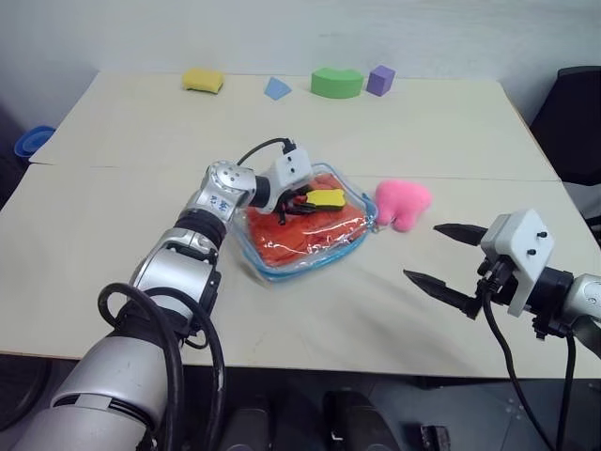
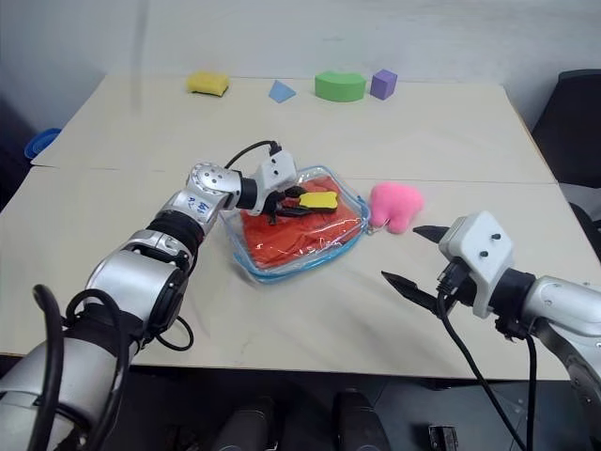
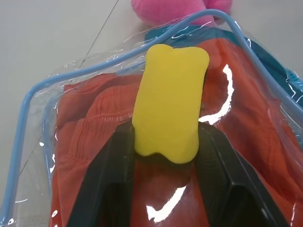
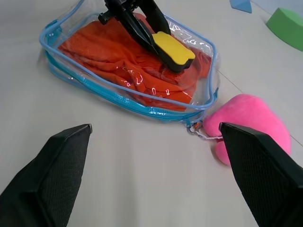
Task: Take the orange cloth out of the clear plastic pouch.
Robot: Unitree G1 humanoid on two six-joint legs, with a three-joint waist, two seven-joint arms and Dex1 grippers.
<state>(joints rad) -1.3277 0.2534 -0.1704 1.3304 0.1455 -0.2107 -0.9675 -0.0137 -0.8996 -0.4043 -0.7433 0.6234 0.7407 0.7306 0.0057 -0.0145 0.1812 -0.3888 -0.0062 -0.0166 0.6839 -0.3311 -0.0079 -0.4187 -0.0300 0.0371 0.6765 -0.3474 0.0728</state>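
Observation:
The yellow foam block (image 1: 326, 198) is held by both fingers above the pouch, so my left gripper should keep going to the empty table (image 1: 61, 270) beside its arm and let go there.
The clear plastic pouch (image 1: 282, 270) with light blue edging lies flat in the middle of the table. The wrinkled orange cloth (image 1: 305, 235) is inside it. My left gripper (image 1: 315, 199) reaches over the pouch's far-left side. Its two black fingers (image 3: 106, 179) press both sides of a small yellow foam block (image 3: 169, 101) on top of the pouch. The block is outside the plastic. My right gripper (image 1: 422, 251) hovers open above the table, to the right of the pouch, with nothing between its fingers.
A pink plush toy on a cord (image 1: 402, 202) sits against the pouch's right corner. Along the far table edge stand a yellow sponge (image 1: 202, 80), a blue triangle (image 1: 276, 89), a green arch (image 1: 336, 83) and a purple cube (image 1: 380, 80). A black chair (image 1: 573, 113) is at the right.

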